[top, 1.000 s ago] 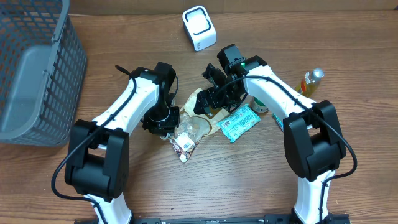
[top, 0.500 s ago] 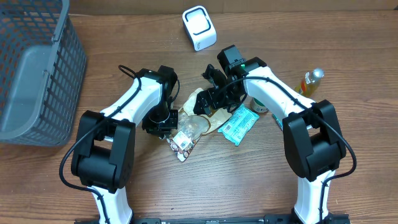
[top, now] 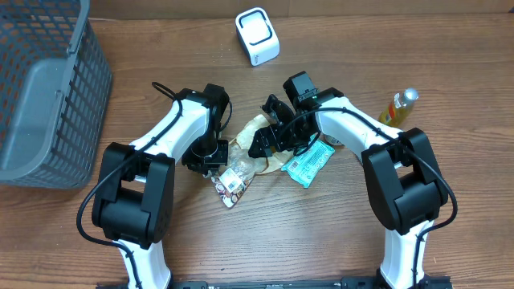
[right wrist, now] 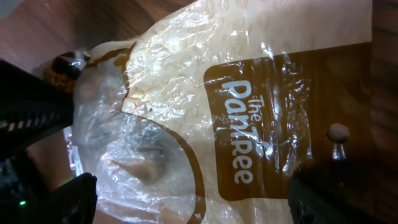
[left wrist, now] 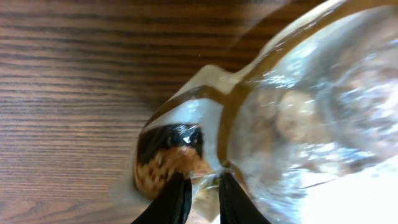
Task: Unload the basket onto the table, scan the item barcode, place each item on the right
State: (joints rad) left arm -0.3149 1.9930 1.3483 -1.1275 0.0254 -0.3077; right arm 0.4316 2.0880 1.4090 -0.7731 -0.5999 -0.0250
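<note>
My left gripper is pinching the bag's edge [top: 222,173], and the clear film [top: 246,164] lies within my right gripper's open fingers. My right gripper should keep going toward the clear film and close there.
The item is a clear plastic bread bag [top: 255,154] with brown "The Pantree" print, lying crumpled on the table between both arms. Its near end carries a white printed label [top: 232,185]. My left gripper [top: 215,166] is shut on the bag's edge; in the left wrist view the gripper [left wrist: 204,190] pinches thin film of the bag [left wrist: 298,106] between its black fingers. My right gripper [top: 274,138] hangs open over the bag's brown panel. From the right wrist, that gripper [right wrist: 199,199] straddles the bag [right wrist: 205,93], its jaws far apart and closed on nothing. The white scanner [top: 257,35] stands at the back.
A grey mesh basket [top: 40,88] fills the back left. A green packet [top: 309,159] lies just right of the bag, under the right arm. A yellow bottle [top: 400,104] lies at the far right. Bare wood shows along the front of the table.
The left gripper has finished closing on the bag's edge and tugged the labelled end slightly left. The right gripper has dropped down-left, closer over the bag.
</note>
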